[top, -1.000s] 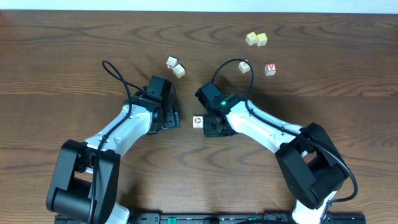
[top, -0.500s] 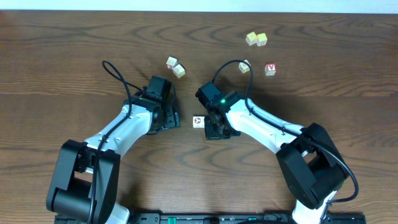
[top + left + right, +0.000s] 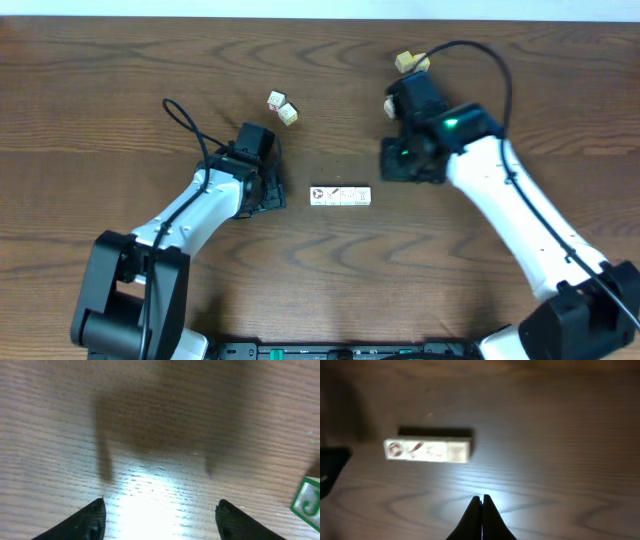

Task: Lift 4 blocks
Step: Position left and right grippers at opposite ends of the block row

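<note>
The 4 blocks (image 3: 340,196) lie end to end and my right gripper is high above them, so it should move down against the row's end (image 3: 369,196) opposite my left gripper.
The four blocks (image 3: 340,196) lie in a row as one short pale bar on the wooden table, with small prints on their top faces. The right wrist view shows the same blocks (image 3: 427,451) lying flat, ahead and left of my right gripper (image 3: 481,497). My right gripper (image 3: 392,165) is shut on nothing and hangs up and to the right of the bar. Just left of the bar's left end, my left gripper (image 3: 274,190) stands open. In the left wrist view my left gripper (image 3: 161,510) has only bare wood between its fingertips (image 3: 92,515).
Two loose cubes (image 3: 282,107) sit behind the left arm. A yellowish cube (image 3: 404,62) peeks out behind the right arm. A cube with a green print (image 3: 307,502) shows at the right edge of the left wrist view.
My right arm has pulled back up and to the right, away from the bar, uncovering the whole row of four blocks. The left arm has stayed in place.
</note>
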Controlling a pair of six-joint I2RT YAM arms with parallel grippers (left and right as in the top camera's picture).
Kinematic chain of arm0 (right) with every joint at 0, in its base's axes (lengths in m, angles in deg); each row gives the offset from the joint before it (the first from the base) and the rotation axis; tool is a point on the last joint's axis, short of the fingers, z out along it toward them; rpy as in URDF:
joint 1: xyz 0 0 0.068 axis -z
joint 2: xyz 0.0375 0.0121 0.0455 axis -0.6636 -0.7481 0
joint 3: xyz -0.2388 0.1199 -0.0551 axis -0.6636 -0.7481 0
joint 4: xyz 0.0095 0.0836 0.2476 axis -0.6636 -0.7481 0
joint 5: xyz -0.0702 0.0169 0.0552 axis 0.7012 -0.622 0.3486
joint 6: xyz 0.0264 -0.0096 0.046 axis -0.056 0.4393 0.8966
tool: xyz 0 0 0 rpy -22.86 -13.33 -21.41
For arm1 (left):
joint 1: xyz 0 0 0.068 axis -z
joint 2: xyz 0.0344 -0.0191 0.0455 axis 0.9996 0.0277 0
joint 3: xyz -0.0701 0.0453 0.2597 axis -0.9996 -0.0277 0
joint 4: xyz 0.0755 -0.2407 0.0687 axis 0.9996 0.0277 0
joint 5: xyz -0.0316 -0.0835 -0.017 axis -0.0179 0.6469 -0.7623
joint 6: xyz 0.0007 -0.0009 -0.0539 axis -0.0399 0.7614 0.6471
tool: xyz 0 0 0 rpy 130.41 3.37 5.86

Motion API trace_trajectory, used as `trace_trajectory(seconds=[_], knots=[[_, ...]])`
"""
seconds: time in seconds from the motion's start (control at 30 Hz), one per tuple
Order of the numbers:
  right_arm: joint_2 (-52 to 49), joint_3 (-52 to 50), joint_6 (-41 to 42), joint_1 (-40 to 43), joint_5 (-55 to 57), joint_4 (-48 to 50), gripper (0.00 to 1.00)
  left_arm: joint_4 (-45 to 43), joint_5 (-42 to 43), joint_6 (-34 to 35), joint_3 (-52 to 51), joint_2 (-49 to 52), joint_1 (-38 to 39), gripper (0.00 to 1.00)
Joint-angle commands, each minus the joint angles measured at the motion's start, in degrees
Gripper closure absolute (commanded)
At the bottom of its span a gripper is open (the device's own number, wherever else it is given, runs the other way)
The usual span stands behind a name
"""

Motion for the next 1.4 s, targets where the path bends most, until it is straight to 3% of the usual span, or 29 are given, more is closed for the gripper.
trace_trajectory(seconds=[0.0, 0.17, 0.3, 0.43, 0.47, 0.53, 0.57, 0.67, 0.83, 1.0, 1.03, 1.2, 1.27, 1.37], knots=[[-0.8, -1.3, -3.2, 3.1, 0.8, 0.6, 0.99, 0.2, -0.7, -0.4, 0.0, -3.1, -0.3, 0.36], [-2.7, -9.3, -0.1, 3.9, 0.3, 7.8, 0.99, 0.1, -0.7, -0.4, 0.0, -3.8, -0.3, 0.39], [-4.0, -17.8, 2.4, 3.9, -4.8, 18.6, 0.99, 0.2, -0.6, 0.7, 0.0, -3.8, -0.3, 0.62], [-4.5, -22.9, 2.6, 3.8, -11.7, 27.4, 0.99, 0.2, 1.2, 0.9, 0.0, -3.8, -0.3, 0.67], [-4.5, -23.6, 3.3, 3.8, -11.4, 28.3, 0.99, 0.2, 1.3, 0.9, 0.0, -3.8, -0.3, 0.75], [-4.5, -23.7, 3.3, 3.9, -11.0, 28.6, 0.99, -0.3, 2.8, 0.8, 0.0, -3.8, -0.3, 0.81], [-4.5, -23.7, 3.3, 4.0, -10.4, 28.7, 0.99, -1.0, 4.5, 0.3, 0.0, -3.8, -0.3, 0.91], [-4.5, -23.7, 3.3, 4.0, -7.8, 28.4, 0.99, -1.5, 7.9, -3.1, 1.0, -3.8, -0.7, 0.93], [-4.5, -23.7, 3.2, 5.4, -2.4, 26.4, 0.99, 5.5, 8.7, -4.1, 7.1, -4.9, -4.5, 0.93], [-4.5, -23.7, 3.3, 6.2, -2.4, 27.2, 0.94, 7.3, 21.0, -5.8, 7.8, -5.1, -13.0, 0.93], [-4.6, -23.8, 3.3, 6.0, -2.3, 27.8, 0.99, 7.3, 24.9, -7.5, 6.8, -4.2, -13.7, 0.93], [-5.2, -23.8, 2.1, 5.6, -4.9, 28.7, 0.99, 5.4, 32.2, -10.2, 5.4, 0.6, -13.5, 0.93], [-5.5, -23.8, -0.3, 5.6, -7.9, 29.1, 0.99, 3.5, 37.5, -14.3, 5.4, 2.9, -13.4, 0.93], [-5.6, -23.8, -3.0, 5.4, -11.3, 29.2, 0.99, 3.0, 38.8, -14.9, 5.4, 4.8, -12.8, 0.93]])
